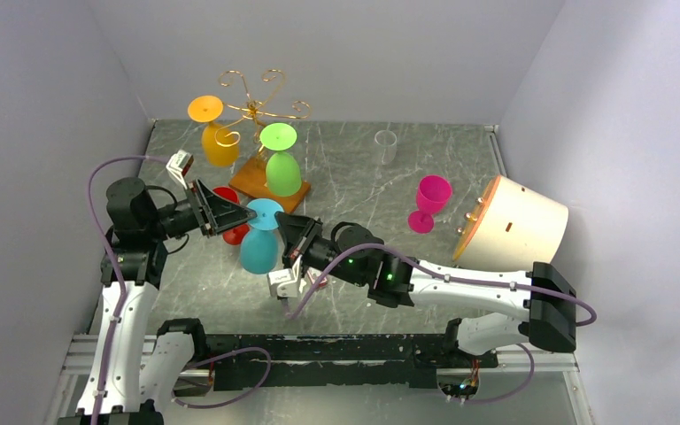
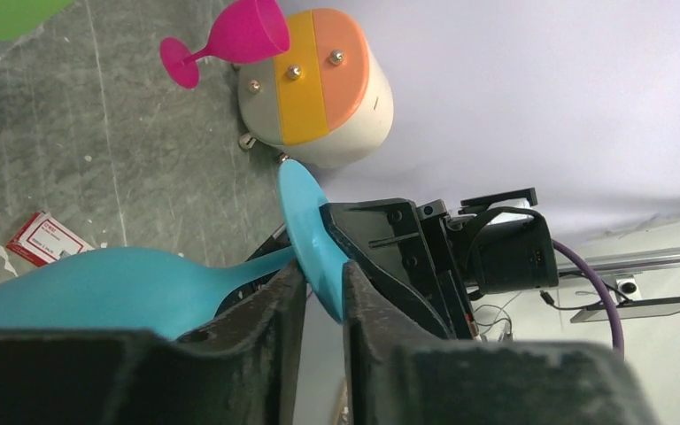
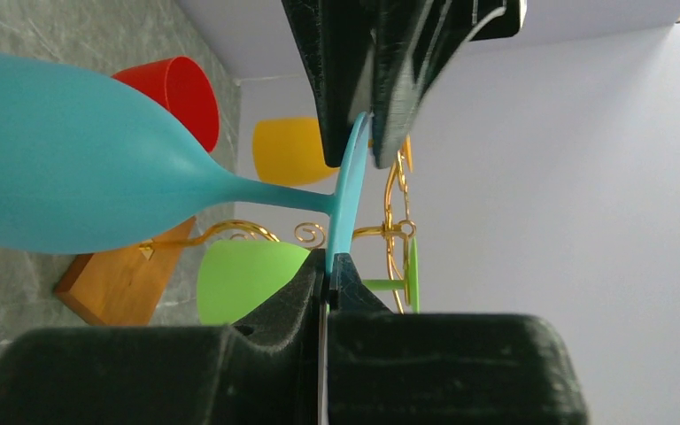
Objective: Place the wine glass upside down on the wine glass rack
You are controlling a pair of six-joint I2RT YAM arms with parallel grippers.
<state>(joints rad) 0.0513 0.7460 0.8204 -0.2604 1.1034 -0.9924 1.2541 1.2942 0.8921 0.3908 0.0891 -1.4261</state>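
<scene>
My right gripper is rolled over at the teal wine glass's foot [image 1: 266, 213]. It should open, roll back and regrip there [image 1: 278, 212] while my left gripper holds the foot.
A teal wine glass [image 1: 258, 251] hangs upside down above the table, bowl down and foot [image 1: 264, 213] up. My right gripper [image 1: 282, 221] is shut on the foot's right rim, seen edge-on in the right wrist view [image 3: 329, 261]. My left gripper [image 1: 250, 215] has come in from the left, and its fingers are still open around the opposite rim of the foot [image 2: 305, 226]. The glass's bowl [image 2: 97, 288] shows to the left of those fingers. The gold wire wine glass rack [image 1: 252, 106] stands at the back on its wooden base [image 1: 252, 181], behind the held glass [image 3: 80, 168].
An orange glass [image 1: 220, 142] and a green glass [image 1: 282, 168] hang upside down on the rack. A red glass [image 1: 226, 197] stands upright by the rack's base. A pink glass [image 1: 429, 202] stands upright near a cream cylinder [image 1: 518, 221]. A clear cup [image 1: 386, 146] stands at the back.
</scene>
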